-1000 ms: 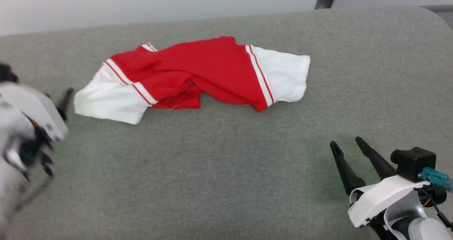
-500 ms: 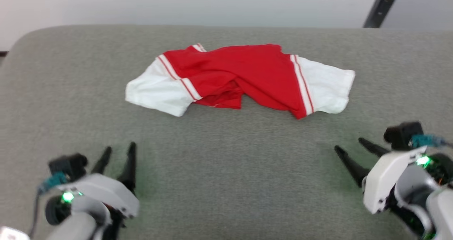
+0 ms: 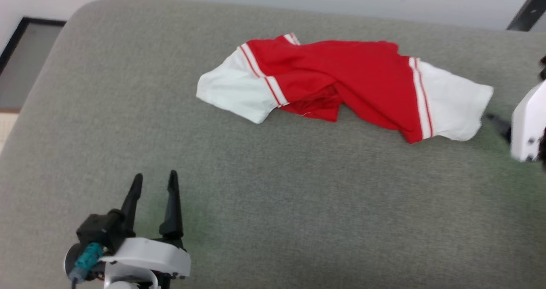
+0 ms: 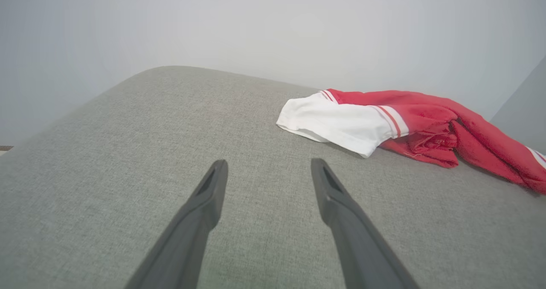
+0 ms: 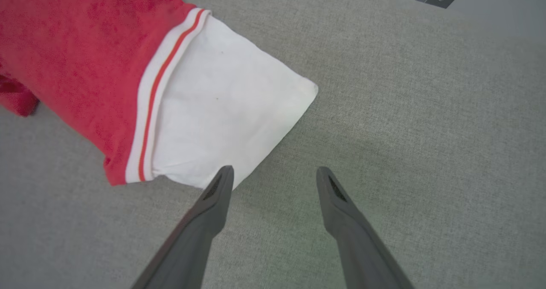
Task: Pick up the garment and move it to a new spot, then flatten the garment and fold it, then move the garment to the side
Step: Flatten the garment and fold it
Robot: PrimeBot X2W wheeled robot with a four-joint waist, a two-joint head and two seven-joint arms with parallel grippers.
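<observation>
The garment's body (image 3: pixel 371 79) will spread out wide when I lift the white sleeve ends, because a red flap (image 3: pixel 321 109) is sticking out from under the folds.
The garment (image 3: pixel 341 76) lies crumpled on the grey fabric surface (image 3: pixel 298 203), red in the middle with a white sleeve end at each side. My left gripper (image 3: pixel 154 177) is open near the front left, well short of the left white sleeve end (image 4: pixel 337 120), with nothing between its fingers. In the left wrist view the left gripper (image 4: pixel 268 163) points past that sleeve over bare fabric. My right gripper (image 5: pixel 276 169) is open, its left fingertip at the edge of the right white sleeve end (image 5: pixel 226 97). One dark finger (image 3: pixel 497 122) of it shows at the right edge of the head view.
The grey surface has a rounded far left corner (image 3: pixel 85 12), with floor and a dark frame (image 3: pixel 17 37) beyond it. A pale wall runs behind. A dark slanted post (image 3: pixel 527 7) stands at the far right.
The head camera has swung, so the whole picture shifted right. My right gripper has come forward to the garment's right sleeve end. The garment lies as before.
</observation>
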